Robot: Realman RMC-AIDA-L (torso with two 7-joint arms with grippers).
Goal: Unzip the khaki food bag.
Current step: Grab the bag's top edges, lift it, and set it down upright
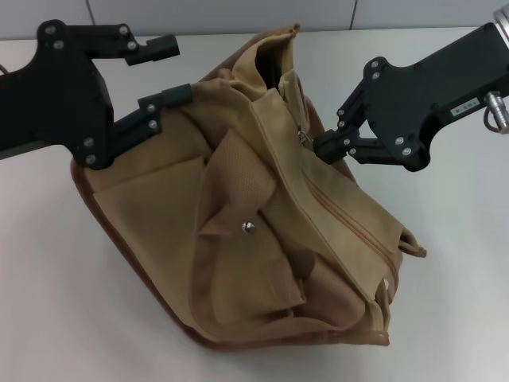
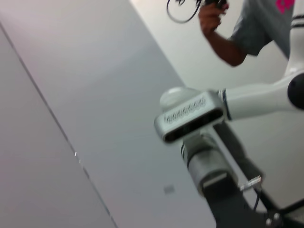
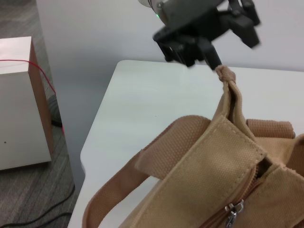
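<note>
The slumped bag's edge point(image 1: 197, 94) is only at the end of one finger of my open left gripper, so that gripper should reach in and grip the fabric point(image 1: 215, 110) firmly before my right gripper pulls the zipper pull.
The khaki food bag point(image 1: 238, 215) lies slumped on the white table point(image 1: 445, 255), front pocket and metal snap point(image 1: 249, 228) facing up. Its zipper gapes darkly from the far end point(image 1: 274, 60) down to the silver zipper pull point(image 1: 302, 137), and stays closed from there toward the near end. My right gripper point(image 1: 318, 148) is shut, its tips right on the pull. The pull point(image 3: 232, 213) is held in my right gripper's tips. My left gripper point(image 1: 163, 73) stands open at the bag's left edge, lower finger point(image 1: 169, 99) against the fabric; across the table, that gripper point(image 3: 209, 38) is by the end tab point(image 3: 226, 74).
A webbing handle point(image 3: 156, 161) loops off the bag's side. The table's far edge meets a grey wall. A cabinet point(image 3: 19, 99) stands on the floor beyond the table. The left wrist view holds only the wall, the robot's right arm with its wrist camera point(image 2: 190, 116) and a person point(image 2: 251, 28).
</note>
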